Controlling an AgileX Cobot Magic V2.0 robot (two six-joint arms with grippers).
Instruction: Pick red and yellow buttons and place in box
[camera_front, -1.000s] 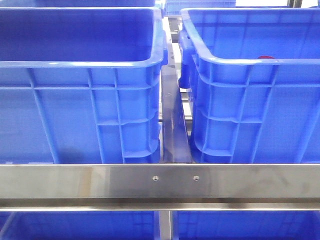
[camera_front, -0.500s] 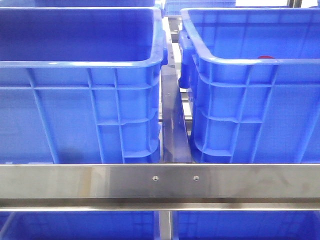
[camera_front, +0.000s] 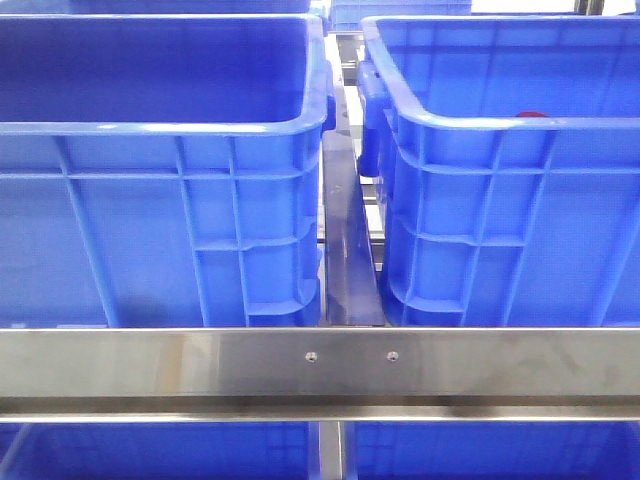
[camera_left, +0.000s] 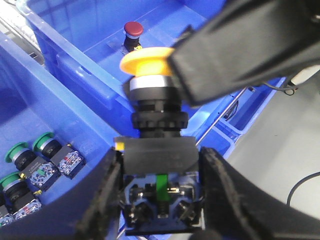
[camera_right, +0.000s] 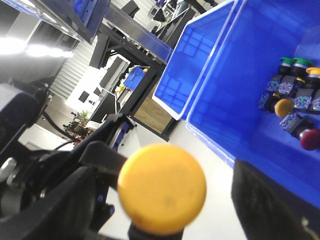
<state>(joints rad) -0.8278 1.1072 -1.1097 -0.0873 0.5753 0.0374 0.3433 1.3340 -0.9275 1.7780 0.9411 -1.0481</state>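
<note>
The robot's left gripper is closed on the yellow button's base, so it should open and move away before the right gripper takes the cap to the box.
The yellow button, an orange-yellow cap on a black body, sits upright in my left gripper, which is shut on its black base. My right gripper is open around the same cap, with a gap on one side; one of its black fingers lies against the cap. A red button stands inside a blue box. Its red top peeks over the right box's rim in the front view. No gripper shows in the front view.
A second blue box stands left of a narrow gap. A steel rail crosses in front. Several green buttons lie in one crate. Green, yellow and red ones lie in another, over grey floor.
</note>
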